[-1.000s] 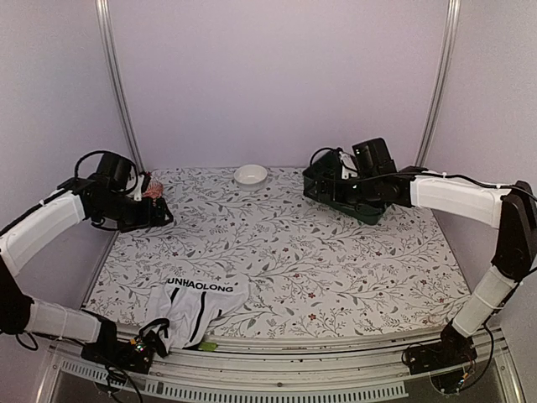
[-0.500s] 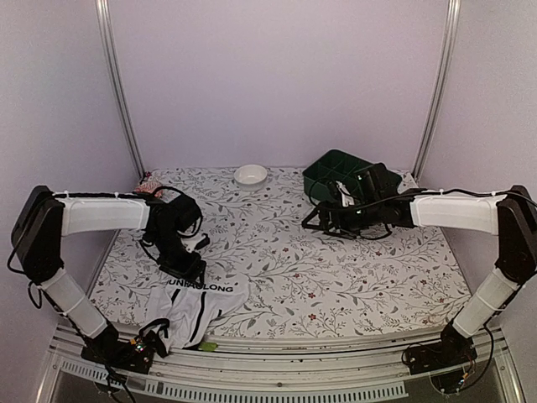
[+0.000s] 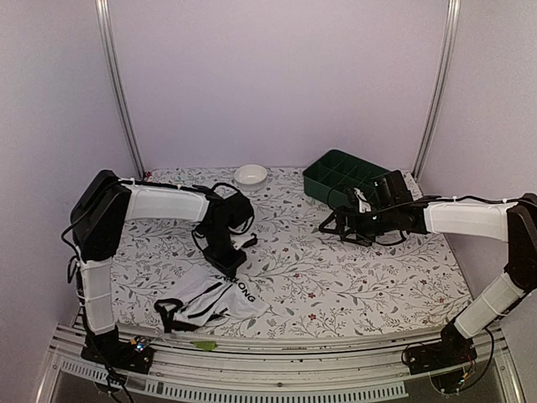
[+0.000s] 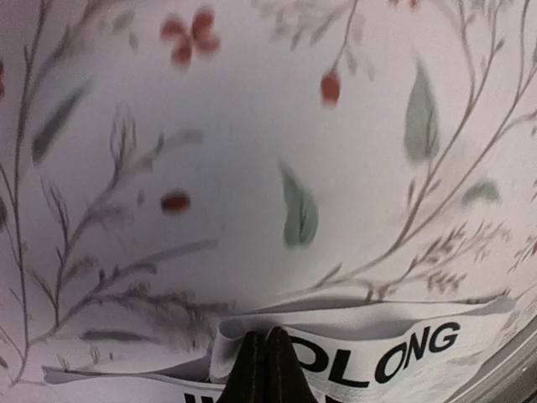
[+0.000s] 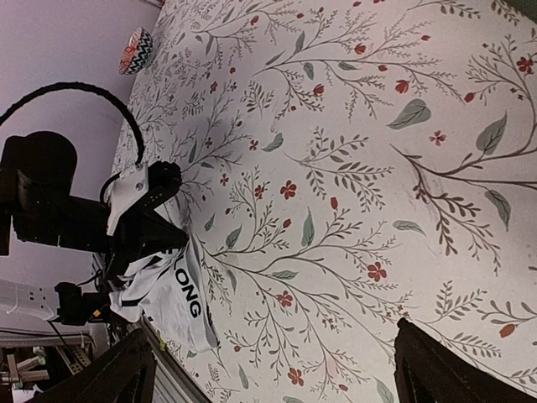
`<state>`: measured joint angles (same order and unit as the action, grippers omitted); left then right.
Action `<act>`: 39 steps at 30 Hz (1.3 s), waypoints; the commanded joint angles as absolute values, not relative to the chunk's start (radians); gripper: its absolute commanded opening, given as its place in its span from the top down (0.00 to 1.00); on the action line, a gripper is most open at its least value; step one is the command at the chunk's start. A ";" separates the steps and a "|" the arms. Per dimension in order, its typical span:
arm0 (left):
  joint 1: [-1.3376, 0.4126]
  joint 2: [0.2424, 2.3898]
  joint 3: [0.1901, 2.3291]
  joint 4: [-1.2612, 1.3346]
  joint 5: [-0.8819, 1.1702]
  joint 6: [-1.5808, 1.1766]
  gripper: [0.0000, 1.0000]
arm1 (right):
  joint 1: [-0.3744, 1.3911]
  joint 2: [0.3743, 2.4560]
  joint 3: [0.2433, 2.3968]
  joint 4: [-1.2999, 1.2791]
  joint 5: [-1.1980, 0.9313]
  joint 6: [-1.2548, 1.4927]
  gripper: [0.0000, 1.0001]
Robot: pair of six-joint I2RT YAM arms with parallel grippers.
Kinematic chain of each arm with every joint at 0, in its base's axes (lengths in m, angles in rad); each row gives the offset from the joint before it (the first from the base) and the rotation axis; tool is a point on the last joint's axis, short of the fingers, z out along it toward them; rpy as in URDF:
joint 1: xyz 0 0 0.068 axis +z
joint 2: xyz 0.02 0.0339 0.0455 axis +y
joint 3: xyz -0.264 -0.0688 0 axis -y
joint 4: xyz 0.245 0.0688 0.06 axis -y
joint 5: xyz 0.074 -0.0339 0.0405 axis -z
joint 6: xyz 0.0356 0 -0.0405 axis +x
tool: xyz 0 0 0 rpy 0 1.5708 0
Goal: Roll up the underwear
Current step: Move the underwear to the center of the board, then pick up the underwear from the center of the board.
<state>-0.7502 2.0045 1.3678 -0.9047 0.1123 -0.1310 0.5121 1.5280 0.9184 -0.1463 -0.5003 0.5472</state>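
The black stripes (image 3: 174,314) are bunched up in loose folds, so the underwear (image 3: 238,304) will drag along and open out toward its leg openings when the robot pulls its waistband.
The underwear (image 3: 210,298) lies crumpled near the table's front left, white fabric with black stripes and a white waistband (image 4: 394,344) lettered in black. My left gripper (image 3: 225,267) is at its far edge, shut on a fold of the waistband. In the left wrist view the two fingertips (image 4: 267,346) are pressed together with the band pinched between them. My right gripper (image 3: 336,227) hovers open over the table right of centre, well away from the underwear (image 5: 168,294). In the right wrist view its fingers (image 5: 436,361) stand wide apart with only tablecloth between them.
A small white bowl (image 3: 251,175) sits at the back centre. A green compartment tray (image 3: 348,172) stands at the back right, just behind my right arm. A small patterned cup (image 5: 134,50) is at the far left edge. The front rail (image 3: 277,348) runs close in front of the underwear.
My left arm swung in from the back left, closed on the waistband and dragged the underwear right and away from the front edge. My right gripper moved off the green tray toward the centre.
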 commanded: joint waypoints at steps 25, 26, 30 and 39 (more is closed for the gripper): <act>-0.464 1.722 1.159 -0.507 0.204 -0.331 0.35 | 0.645 1.860 1.120 -0.289 -0.413 0.685 0.58; -0.462 1.721 1.163 -0.506 0.204 -0.330 0.36 | 0.648 1.869 1.123 -0.294 -0.407 0.693 0.61; -0.459 1.729 1.174 -0.505 0.205 -0.332 0.37 | 0.658 1.904 1.131 -0.312 -0.377 0.718 0.62; -0.460 1.816 1.205 -0.495 0.228 -0.299 0.40 | 0.673 2.002 1.184 -0.333 -0.330 0.728 0.75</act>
<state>-0.4599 1.7611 1.1694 -0.5102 0.2092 -0.3290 0.6666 1.9644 1.1801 -0.3012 -0.3939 0.7105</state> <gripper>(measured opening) 0.611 0.296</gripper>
